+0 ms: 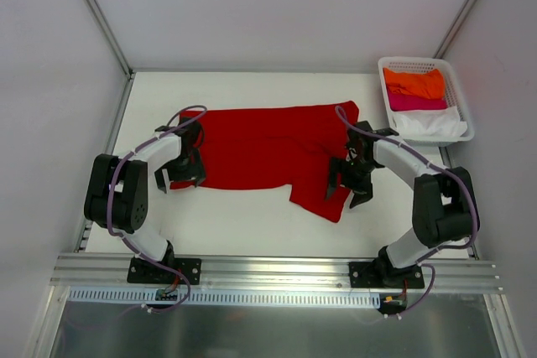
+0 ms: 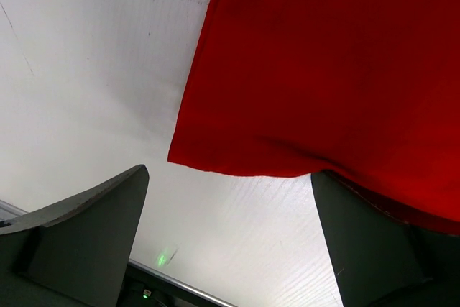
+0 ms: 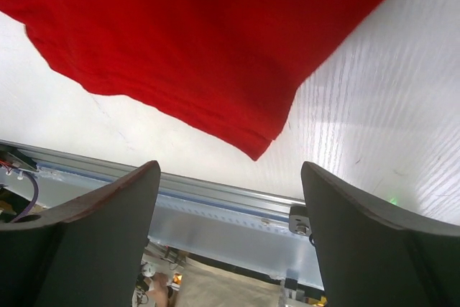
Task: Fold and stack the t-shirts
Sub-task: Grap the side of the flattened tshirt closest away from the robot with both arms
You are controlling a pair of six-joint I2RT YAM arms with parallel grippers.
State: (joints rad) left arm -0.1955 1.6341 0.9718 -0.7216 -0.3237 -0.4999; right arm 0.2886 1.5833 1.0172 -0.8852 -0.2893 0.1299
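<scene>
One finger of my left gripper is bunching up the t-shirt's hem [image 2: 313,167]. I should move left until the hem corner [image 2: 175,156] is centred in front of the open fingers.
A deep red t-shirt [image 1: 260,148] lies folded in half lengthwise across the middle of the white table, one short sleeve pointing toward the near edge. My left gripper [image 1: 178,177] is down at its left hem, jaws open and empty, with one finger pushing the hem into a crease; the left wrist view has the hem corner [image 2: 180,156] just ahead of the fingers. My right gripper [image 1: 347,190] is over the right sleeve, also open with nothing between its jaws. That sleeve's tip [image 3: 259,150] shows between the fingers in the right wrist view. Orange [image 1: 414,83], magenta [image 1: 415,102] and white [image 1: 430,124] shirts lie in the basket.
A white lattice basket [image 1: 457,90] stands at the back right corner of the table. White walls close in the left, back and right sides. An aluminium rail [image 1: 277,272] runs along the near edge, by the arm bases.
</scene>
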